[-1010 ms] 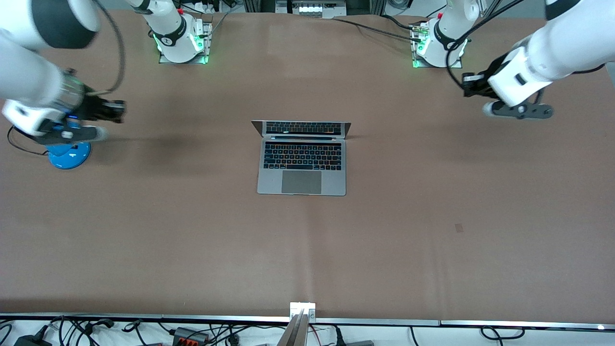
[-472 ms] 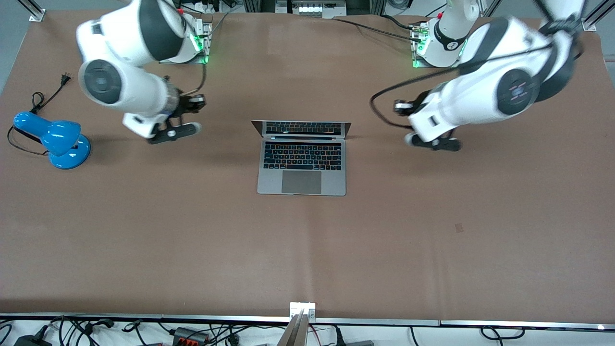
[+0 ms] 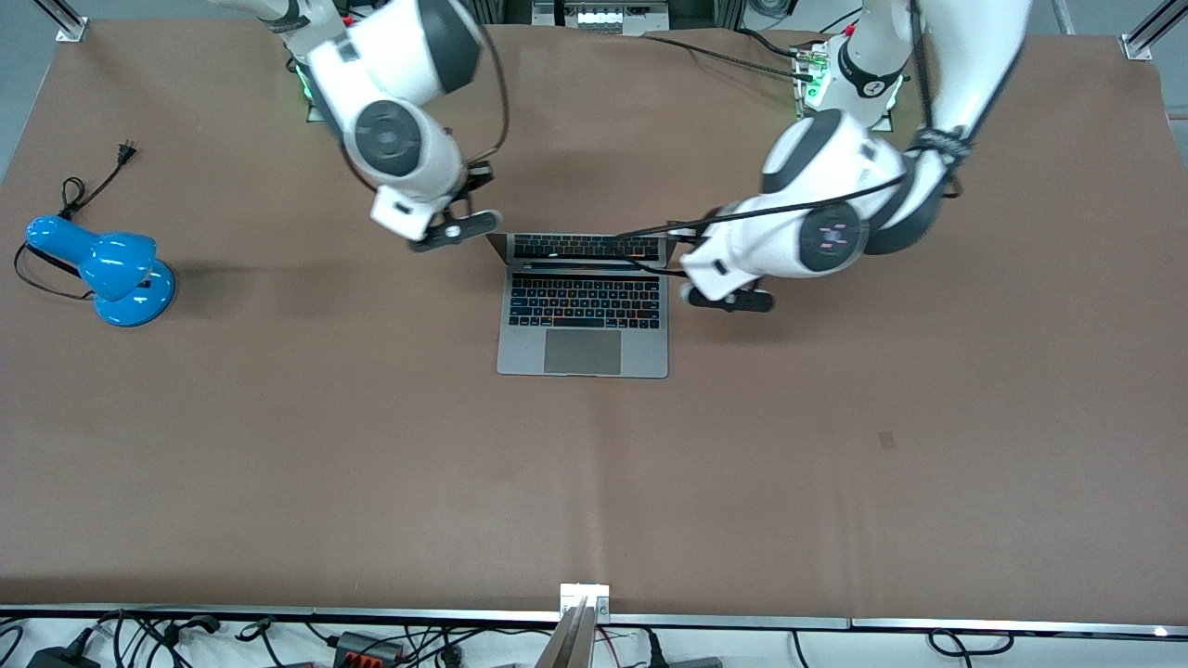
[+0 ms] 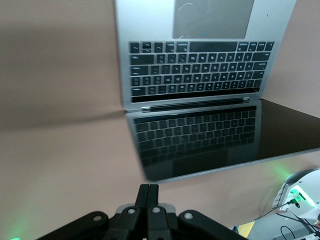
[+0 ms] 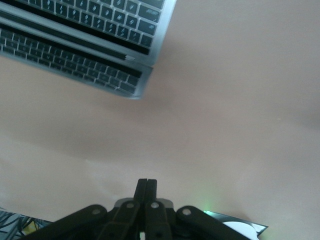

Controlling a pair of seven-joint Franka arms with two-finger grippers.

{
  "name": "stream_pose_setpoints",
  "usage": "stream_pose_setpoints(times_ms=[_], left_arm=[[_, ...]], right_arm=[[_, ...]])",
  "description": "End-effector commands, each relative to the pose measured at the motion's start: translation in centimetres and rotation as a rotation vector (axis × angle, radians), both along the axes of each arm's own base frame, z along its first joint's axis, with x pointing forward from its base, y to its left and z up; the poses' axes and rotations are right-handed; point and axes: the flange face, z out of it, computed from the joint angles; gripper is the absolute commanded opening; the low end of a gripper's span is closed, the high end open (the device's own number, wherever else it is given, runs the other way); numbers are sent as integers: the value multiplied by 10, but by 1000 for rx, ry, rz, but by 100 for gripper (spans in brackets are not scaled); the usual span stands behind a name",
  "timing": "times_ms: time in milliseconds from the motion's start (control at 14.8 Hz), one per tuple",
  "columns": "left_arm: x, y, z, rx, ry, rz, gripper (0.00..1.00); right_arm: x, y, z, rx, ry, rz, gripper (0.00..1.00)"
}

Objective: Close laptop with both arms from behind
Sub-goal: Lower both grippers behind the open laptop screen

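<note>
The screen's near corner (image 5: pixel 136 93) is well off to the side of my right gripper, so that gripper should move in behind the screen before it pushes the screen shut together with my left gripper.
The silver-grey laptop (image 3: pixel 583 351) lies open at the middle of the table, with its screen (image 3: pixel 585 247) raised toward the arms' bases. My right gripper (image 3: pixel 477 178) is shut and empty. It hangs over the table beside the screen's corner at the right arm's end. My left gripper (image 3: pixel 689 233) is shut and empty, over the table by the screen's other corner. The left wrist view shows the keyboard and the dark screen (image 4: pixel 200 137) past the closed fingertips (image 4: pixel 148 192). The right wrist view shows one laptop corner (image 5: pixel 127 75) and closed fingertips (image 5: pixel 146 186).
A blue desk lamp (image 3: pixel 113 271) with a black cord (image 3: pixel 93 181) stands at the right arm's end of the table. The arm bases (image 3: pixel 351 88) (image 3: pixel 845 88) stand along the table's edge farthest from the front camera. Cables lie along the nearest edge.
Both arms have swung in from the table's ends toward the laptop. Each gripper now hangs close to a corner of the raised screen. The laptop has not moved.
</note>
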Motion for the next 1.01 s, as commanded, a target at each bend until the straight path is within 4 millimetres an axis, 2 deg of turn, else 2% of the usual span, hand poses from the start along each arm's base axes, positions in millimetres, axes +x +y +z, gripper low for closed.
stream_pose_setpoints(times_ms=[0,67,202,269,404,674,808,943], left_arm=[[-5,-18,-23,-6,22,2,0],[-12,-26,-28,-3,19,-10,0],[-11,-25,-36,-8,4,6,0],[-11,-26,-42,-9,8,8,0],[-10,-23,-40,3,-1,-2,0],[-5,0,-13,24,30,-21,0],[-17,-3,3,37,41,-51,0],[-23,-3,9,43,57,-67,0]], right_arm=[[-10,11,-12,-18,13,-13,0],[-12,15,-17,-31,17,-24,0],[-16,23,-22,-35,9,-24,0],[-16,24,-21,-34,5,-28,0],[-14,26,-15,-26,-3,-30,0],[2,27,6,7,-34,-50,0],[13,24,18,37,-51,-77,0],[35,6,29,57,-64,-114,0]])
